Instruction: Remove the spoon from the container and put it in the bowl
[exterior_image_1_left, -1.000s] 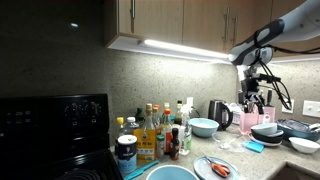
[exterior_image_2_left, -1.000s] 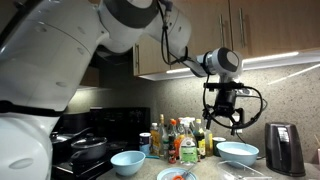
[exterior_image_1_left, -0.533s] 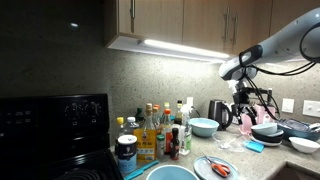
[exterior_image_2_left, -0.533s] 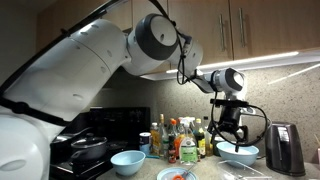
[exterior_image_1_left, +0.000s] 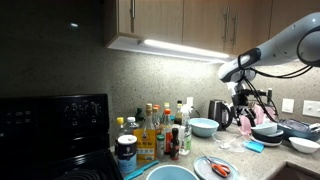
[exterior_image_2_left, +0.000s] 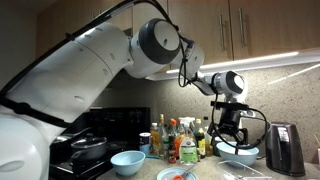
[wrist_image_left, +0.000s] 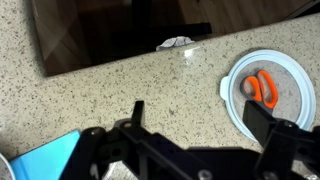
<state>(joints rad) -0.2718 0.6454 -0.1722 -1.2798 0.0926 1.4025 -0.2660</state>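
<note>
I should move my gripper back over the clear container and turn it to meet the spoon, because my open fingers are over speckled counter (wrist_image_left: 185, 110) next to the white plate.
The light blue bowl (exterior_image_1_left: 203, 127) stands on the counter beside the dark kettle (exterior_image_1_left: 220, 113); it also shows in an exterior view (exterior_image_2_left: 238, 152). The pink container (exterior_image_1_left: 250, 122) stands right of the kettle, partly behind my gripper (exterior_image_1_left: 243, 106). My gripper (exterior_image_2_left: 230, 138) hangs low over the counter near the bowl. In the wrist view its two dark fingers (wrist_image_left: 200, 115) are spread apart with only speckled counter between them. I can make out the spoon in the clear plastic container on the counter in an exterior view.
Stacked white and grey dishes (exterior_image_1_left: 268, 130) stand right of the pink container. A light blue plate with an orange item (wrist_image_left: 268, 90) lies on the counter. Several bottles (exterior_image_1_left: 160, 130) stand left of the bowl. A small blue bowl (exterior_image_2_left: 127, 162) stands further left.
Over the last second my gripper came down and sideways from above the pink container toward the bowl. In the last half second it has hardly moved.
</note>
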